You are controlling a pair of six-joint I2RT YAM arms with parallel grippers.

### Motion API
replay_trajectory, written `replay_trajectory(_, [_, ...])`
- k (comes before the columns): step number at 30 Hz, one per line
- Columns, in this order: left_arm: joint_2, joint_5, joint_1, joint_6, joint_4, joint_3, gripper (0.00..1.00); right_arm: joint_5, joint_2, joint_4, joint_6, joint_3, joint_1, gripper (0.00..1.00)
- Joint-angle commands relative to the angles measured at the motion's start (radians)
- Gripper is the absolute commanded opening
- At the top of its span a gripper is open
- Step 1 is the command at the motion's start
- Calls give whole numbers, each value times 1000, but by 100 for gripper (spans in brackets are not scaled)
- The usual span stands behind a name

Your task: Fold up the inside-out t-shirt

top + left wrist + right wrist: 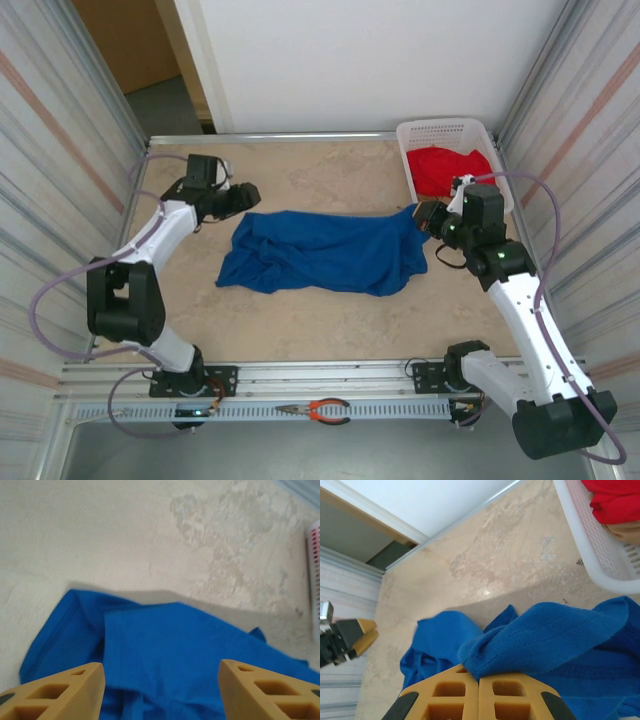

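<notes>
The middle of the t-shirt [325,252] will sag when I lift the other end, because limp folds [268,252] run across the t-shirt and my right gripper is holding one end.
The inside-out t-shirt [325,252] is royal blue and lies crumpled and stretched left to right across the middle of the table. My right gripper [425,216] is at its right end, next to the basket. In the right wrist view that gripper [479,677] is shut on a stitched hem of the t-shirt [545,640], which is bunched over the fingertips. My left gripper [250,197] hovers at the shirt's far left end. In the left wrist view it [161,680] stands open, its tan fingers [65,690] wide apart above the t-shirt [165,650], with nothing between them.
A white basket [445,133] at the back right holds a red garment [450,168]; the right wrist view shows its wall [590,555] close by, with a tan cloth [625,530] inside. Orange-handled pliers [318,409] lie on the front rail. Corrugated walls close in both sides.
</notes>
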Motion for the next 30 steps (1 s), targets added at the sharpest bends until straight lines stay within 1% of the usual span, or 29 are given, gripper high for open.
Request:
replay_trajectory(1, [-127,-153,-105,41,-75,-99,62,22,7,38,-20,42,10,0])
replay_trajectory(4, [-181,-295,-262,49,-120,-167,60,24,9,40,-22,39,11,0])
replay_trajectory(8, [-150,-483,-469,32,-188,-189,57,27,11,41,-22,37,12,0])
replay_trajectory(10, [-106,-591,-544,27,-213,-186,55,27,13,43,-20,36,13,0])
replay_trajectory(12, [-52,-658,-588,25,-240,-173,52,26,12,44,-20,39,13,0])
replay_trajectory(15, [9,-705,-613,31,-242,-166,48,27,13,41,-20,43,13,0])
replay_trajectory(19, [57,-723,-619,50,-223,-162,43,30,10,35,-24,49,13,0])
replay_trajectory(25, [113,-738,-625,85,-182,-157,42,29,10,36,-25,45,12,0])
replay_trajectory(28, [146,-765,-627,105,-181,-145,41,28,8,36,-25,47,12,0])
replay_trajectory(29, [156,-773,-627,115,-177,-142,37,29,8,37,-25,50,11,0])
replay_trajectory(30, [161,-785,-627,122,-176,-140,28,31,8,36,-26,51,11,0])
